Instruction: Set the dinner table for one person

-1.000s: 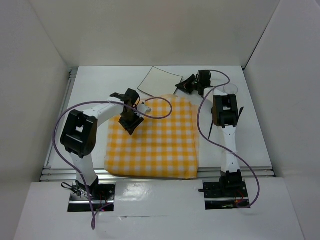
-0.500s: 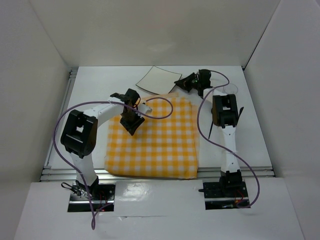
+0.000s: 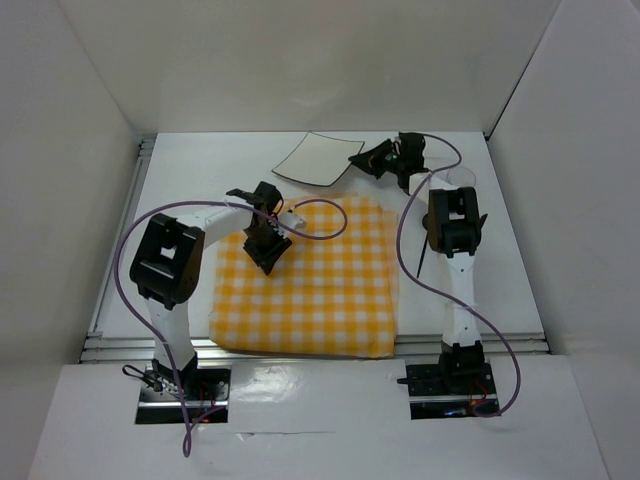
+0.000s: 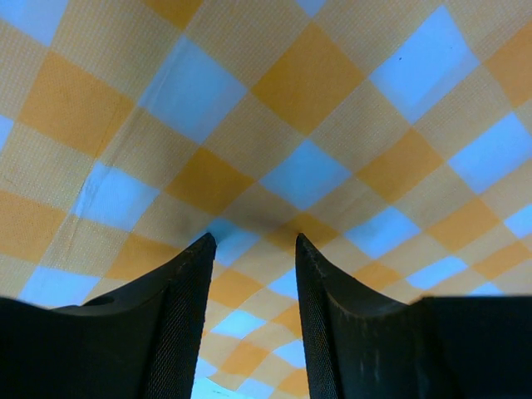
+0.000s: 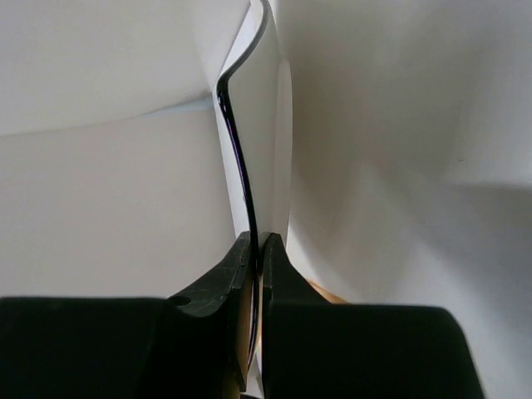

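I should go on carrying the plate to the cloth's middle (image 3: 308, 278) until the plate lies flat, because my right gripper holds the plate by its rim (image 3: 359, 150) and that spot is open.
The white dinner table (image 3: 180, 175) carries a yellow-and-white checked cloth (image 3: 310, 280) (image 4: 316, 91) in its middle. My left gripper (image 3: 266, 256) (image 4: 253, 241) stands open with both tips pressed onto the cloth's far left part, which dimples between them. A small white square plate (image 3: 312, 158) (image 5: 268, 125) with a dark rim hangs tilted beyond the cloth's far edge. My right gripper (image 3: 354, 160) (image 5: 258, 243) is shut on the plate's right rim, seen edge-on in the right wrist view.
White walls enclose the table on three sides. Aluminium rails (image 3: 300, 345) run along the near and left edges. A clear glass (image 3: 458, 179) stands at the far right, partly hidden by the right arm. Purple cables loop over both arms.
The right gripper has raised the plate off the table and tilted it, drawing back slightly toward the far wall. The left arm's elbow shifted a little right, its gripper still on the cloth.
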